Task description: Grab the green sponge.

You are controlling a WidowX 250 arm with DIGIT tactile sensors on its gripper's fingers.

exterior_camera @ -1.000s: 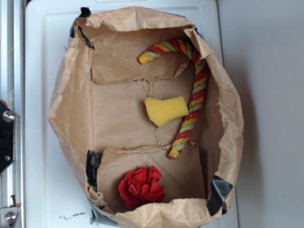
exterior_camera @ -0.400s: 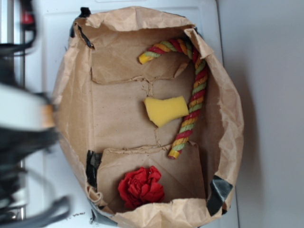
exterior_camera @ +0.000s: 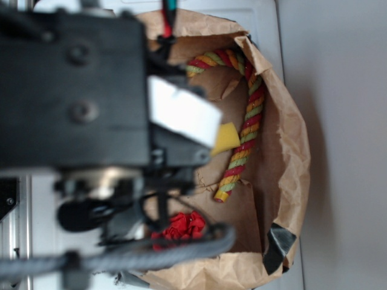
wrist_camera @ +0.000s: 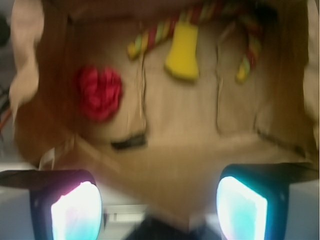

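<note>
The yellow sponge just touches the side of the striped rope. The yellow sponge will come away and the rope will stay lying there when I lift.
The yellow sponge is a pale-yellow foam block lying on the floor of an open brown paper bag, near the top middle of the wrist view. In the exterior view only one corner of the sponge shows past the black arm, which hides most of the bag. My gripper is open, its two glowing fingers wide apart at the bottom edge, over the bag's near rim and well short of the sponge. Nothing sits between them.
A red, yellow and green striped rope curves along the bag's wall beside the sponge, also seen as rope in the wrist view. A red ruffled ball, ball, lies apart in the bag. The bag stands on a white surface.
The arm has swung in from the left and now covers the left and middle of the bag in the exterior view. The sponge, rope and ball have not moved.
</note>
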